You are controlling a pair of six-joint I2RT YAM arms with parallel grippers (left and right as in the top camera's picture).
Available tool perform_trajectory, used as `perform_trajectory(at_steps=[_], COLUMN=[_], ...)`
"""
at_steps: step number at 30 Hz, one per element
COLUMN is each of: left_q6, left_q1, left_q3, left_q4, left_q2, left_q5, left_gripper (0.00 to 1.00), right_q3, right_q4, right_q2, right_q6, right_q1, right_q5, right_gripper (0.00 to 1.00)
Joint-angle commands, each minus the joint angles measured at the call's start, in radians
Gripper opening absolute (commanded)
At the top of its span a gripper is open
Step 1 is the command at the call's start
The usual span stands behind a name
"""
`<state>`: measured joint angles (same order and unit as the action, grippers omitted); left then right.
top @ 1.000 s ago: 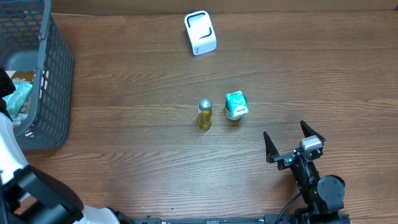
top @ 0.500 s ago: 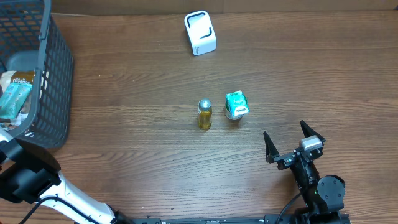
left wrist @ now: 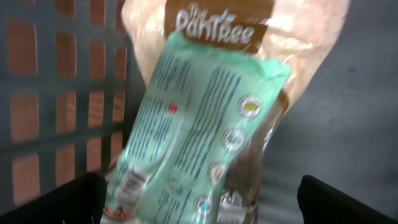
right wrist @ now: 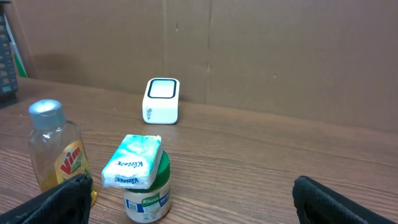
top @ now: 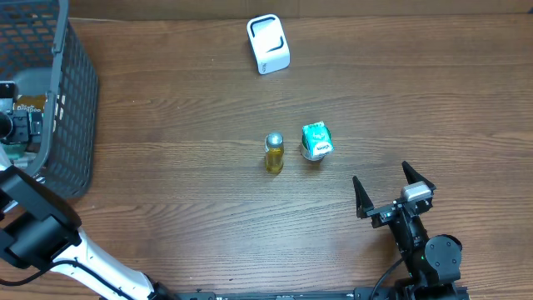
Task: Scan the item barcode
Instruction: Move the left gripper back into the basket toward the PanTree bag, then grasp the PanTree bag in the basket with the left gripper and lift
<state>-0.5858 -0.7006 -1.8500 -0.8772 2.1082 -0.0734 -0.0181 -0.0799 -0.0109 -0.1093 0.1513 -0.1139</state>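
Note:
I should keep lowering my left gripper until its fingers can close around the mint-green packet (left wrist: 193, 124), because the packet lies uncovered on the Pantree bag (left wrist: 305, 46) between those wide-open fingers.
A mint-green packet (left wrist: 193, 118) lies in the grey plastic basket (top: 71, 108) on top of a tan and brown Pantree bag (left wrist: 214, 25). My left gripper (left wrist: 202, 202) hangs over it inside the basket, jaws wide apart, the packet lying loose between and below them. In the overhead view the left gripper (top: 12, 125) hides the packet. The white scanner (top: 268, 43) stands at the back of the table. My right gripper (top: 389, 190) rests open and empty near the front right, facing the scanner (right wrist: 161, 99).
A yellow dish-soap bottle (top: 274, 152) stands mid-table. Beside it is a green-lidded jar (top: 315, 150) with a tissue pack (top: 316, 135) on top. From the right wrist both sit just ahead and left: bottle (right wrist: 56, 149), jar (right wrist: 146, 199). The basket wall (left wrist: 62, 93) is close on the left.
The left gripper opened wider and came down towards the mint-green packet, which already lay in the basket; its wrist has shifted over the basket. The right arm has not moved.

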Motion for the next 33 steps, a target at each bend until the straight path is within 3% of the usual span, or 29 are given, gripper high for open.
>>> perform_trajectory(at_steps=[1, 9, 22, 24, 27, 33], left_q6=[-0.099, -0.090, -0.011, 0.008, 0.010, 0.067], left_q1=[0.039, 0.047, 0.039, 0.039, 0.045, 0.061], left_q3=[0.008, 0.008, 0.009, 0.009, 0.006, -0.039], left_q4=[0.011, 0.019, 0.014, 0.014, 0.014, 0.013], left_q2=[0.026, 0.118, 0.222, 0.224, 0.222, 0.181], left_q5=[-0.016, -0.121, -0.147, -0.146, -0.144, -0.143], left_gripper=[1.00, 1.00, 0.94, 0.85, 0.52, 0.39], right_q3=[0.010, 0.010, 0.010, 0.010, 0.010, 0.010], right_q4=[0.003, 0.003, 0.003, 0.003, 0.003, 0.003], right_q2=[0.008, 0.008, 0.008, 0.008, 0.008, 0.008], right_q6=[-0.002, -0.002, -0.002, -0.002, -0.002, -0.002], right_q1=[0.003, 0.003, 0.003, 0.003, 0.003, 0.003], right_q5=[0.013, 0.013, 0.013, 0.013, 0.013, 0.013], right_gripper=[1.00, 1.00, 1.00, 1.00, 1.00, 1.00])
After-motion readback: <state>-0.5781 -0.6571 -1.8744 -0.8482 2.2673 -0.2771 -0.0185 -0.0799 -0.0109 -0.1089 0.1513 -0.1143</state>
